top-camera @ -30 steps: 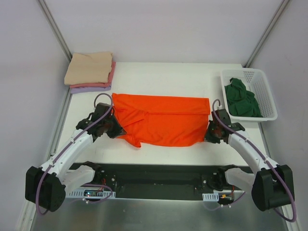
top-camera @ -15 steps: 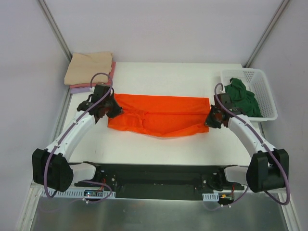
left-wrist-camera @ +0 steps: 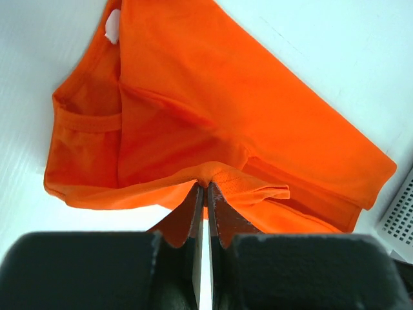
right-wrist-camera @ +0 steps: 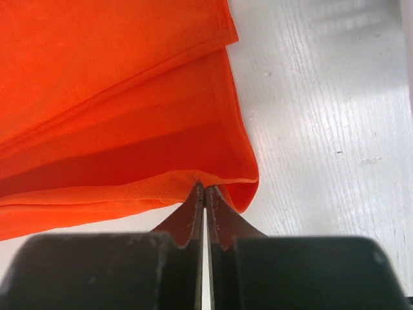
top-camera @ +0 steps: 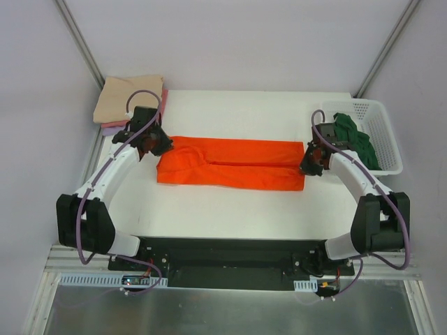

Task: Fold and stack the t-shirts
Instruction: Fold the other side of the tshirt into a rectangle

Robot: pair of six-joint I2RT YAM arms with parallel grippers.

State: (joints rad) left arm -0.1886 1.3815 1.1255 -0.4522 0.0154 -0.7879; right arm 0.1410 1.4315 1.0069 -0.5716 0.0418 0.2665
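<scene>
The pinched edge (left-wrist-camera: 216, 172) is hanging over the orange t-shirt's folded band (top-camera: 188, 166), so the robot's left gripper should go on laying the edge down until it rests on the band, and then let go.
The bright orange t-shirt (top-camera: 230, 163) lies on the white table as a long folded band between my two arms. My left gripper (top-camera: 159, 145) is shut on its far left edge; the left wrist view shows the pinched cloth (left-wrist-camera: 213, 174) at my fingertips. My right gripper (top-camera: 307, 162) is shut on its right end; the right wrist view shows the pinched fold (right-wrist-camera: 200, 177). A dark green t-shirt (top-camera: 353, 139) lies crumpled in the white mesh basket (top-camera: 387, 136). Folded beige (top-camera: 129, 98), pink (top-camera: 163, 105) and lavender (top-camera: 107, 128) t-shirts are stacked at the far left.
The basket stands at the far right, close behind my right arm. The folded stack sits just behind my left arm. Grey walls with metal posts close off the back and sides. A black base rail (top-camera: 223, 255) runs along the near edge.
Both grippers moved away from the bases carrying the near edge of the orange t-shirt over it. The shirt went from a wide sheet to a narrow folded band.
</scene>
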